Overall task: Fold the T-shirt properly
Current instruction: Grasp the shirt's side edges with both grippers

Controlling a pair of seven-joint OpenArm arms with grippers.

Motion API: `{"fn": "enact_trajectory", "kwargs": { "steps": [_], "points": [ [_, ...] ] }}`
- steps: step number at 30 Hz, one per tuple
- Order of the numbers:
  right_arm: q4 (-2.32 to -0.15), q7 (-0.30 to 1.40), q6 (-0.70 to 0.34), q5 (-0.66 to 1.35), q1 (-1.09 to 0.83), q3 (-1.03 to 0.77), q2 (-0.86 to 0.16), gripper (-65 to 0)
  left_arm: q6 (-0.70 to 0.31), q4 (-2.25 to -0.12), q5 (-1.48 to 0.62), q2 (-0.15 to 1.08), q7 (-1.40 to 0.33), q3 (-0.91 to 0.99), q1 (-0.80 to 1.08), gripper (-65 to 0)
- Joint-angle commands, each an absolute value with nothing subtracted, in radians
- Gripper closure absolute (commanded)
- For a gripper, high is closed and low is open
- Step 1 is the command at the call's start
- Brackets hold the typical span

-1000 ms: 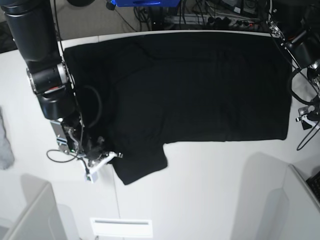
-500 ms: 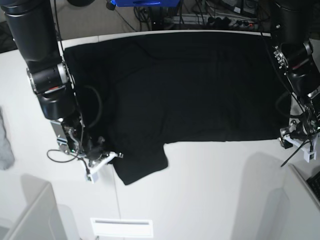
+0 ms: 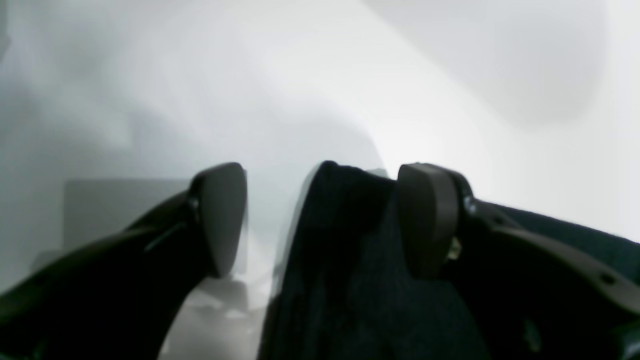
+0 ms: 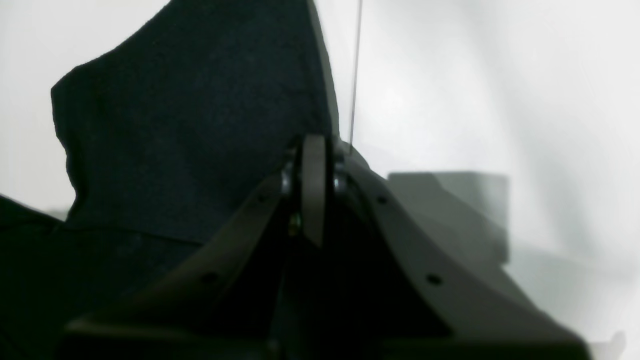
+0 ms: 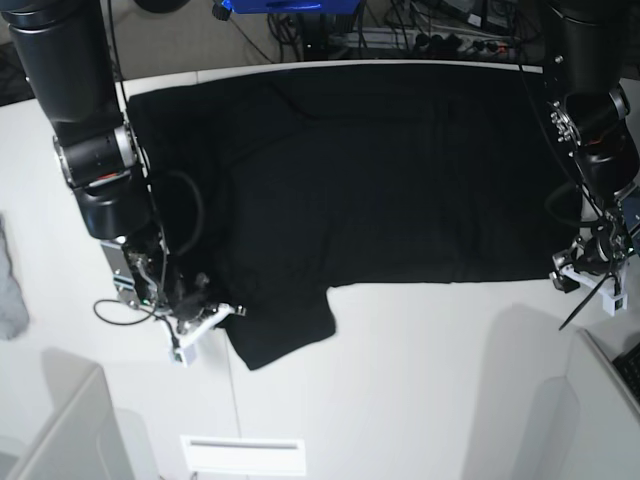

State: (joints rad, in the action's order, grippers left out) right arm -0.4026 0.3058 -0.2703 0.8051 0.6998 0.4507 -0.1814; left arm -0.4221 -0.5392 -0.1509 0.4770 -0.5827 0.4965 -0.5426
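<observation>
The front corner (image 3: 345, 195) is loose in my left gripper's open fingers. My left gripper should close on it before both grippers bring the front edge (image 5: 440, 281) back.
The black T-shirt (image 5: 380, 180) lies spread flat on the white table (image 5: 400, 380), plain side up, with one sleeve pointing toward the front. My right gripper (image 5: 222, 312) sits at that sleeve's left edge. In the right wrist view the right gripper (image 4: 314, 150) is shut, with the sleeve cloth (image 4: 190, 125) running into its tips. My left gripper (image 5: 578, 268) is at the shirt's front right corner. In the left wrist view the left gripper (image 3: 322, 220) is open, and a fold of the black cloth (image 3: 350, 260) stands between the fingers against the right pad.
A small grey cloth (image 5: 8, 290) lies at the table's left edge. Cables and gear (image 5: 420, 30) crowd the space behind the table. Pale box-like shapes stand at the front left (image 5: 60, 430) and front right (image 5: 600, 420).
The left arm came in from the right edge to the shirt's front right corner, then shifted slightly closer to the hem. The right arm and the sleeve have not moved.
</observation>
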Motion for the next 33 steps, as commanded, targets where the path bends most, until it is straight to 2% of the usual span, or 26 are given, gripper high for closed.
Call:
{"fn": "enact_trajectory", "kwargs": {
  "steps": [1, 5, 7, 9, 15, 24, 33],
  "points": [
    [-0.409, 0.311, -0.269, 0.802, 0.727, 0.449, -0.188, 0.0, -0.424, -0.544, -0.151, 0.492, -0.595, 0.498, -0.558, -45.6],
    [-0.409, 0.311, -0.269, 0.802, 0.725, 0.449, -0.188, 0.0, -0.424, -0.544, -0.151, 0.49, -0.596, 0.498, -0.553, -45.3],
    [-0.409, 0.311, -0.269, 0.802, 0.725, 0.449, -0.188, 0.0, -0.424, -0.544, -0.151, 0.489, -0.599, 0.498, -0.553, -42.6],
    [-0.409, 0.311, -0.269, 0.802, 0.723, 0.449, -0.188, 0.0, -0.424, -0.544, -0.151, 0.483, -0.601, 0.498, -0.553, -33.9],
    [-0.409, 0.285, -0.269, 0.802, 0.704, 0.447, -0.188, 0.0, -0.424, -0.55, -0.151, 0.463, -0.596, 0.496, -0.518, -0.2],
    [-0.418, 0.234, -0.271, 0.802, 0.684, 0.447, -0.211, 0.0, -0.427, -0.561, -0.16, 0.46, -0.615, 0.498, -0.526, 0.0],
    [-0.641, 0.265, -0.271, 0.806, 0.631, 0.446, -0.292, 0.0, -0.427, -0.84, -0.163, 0.452, -0.731, 0.498, -0.463, 0.0]
  ]
}}
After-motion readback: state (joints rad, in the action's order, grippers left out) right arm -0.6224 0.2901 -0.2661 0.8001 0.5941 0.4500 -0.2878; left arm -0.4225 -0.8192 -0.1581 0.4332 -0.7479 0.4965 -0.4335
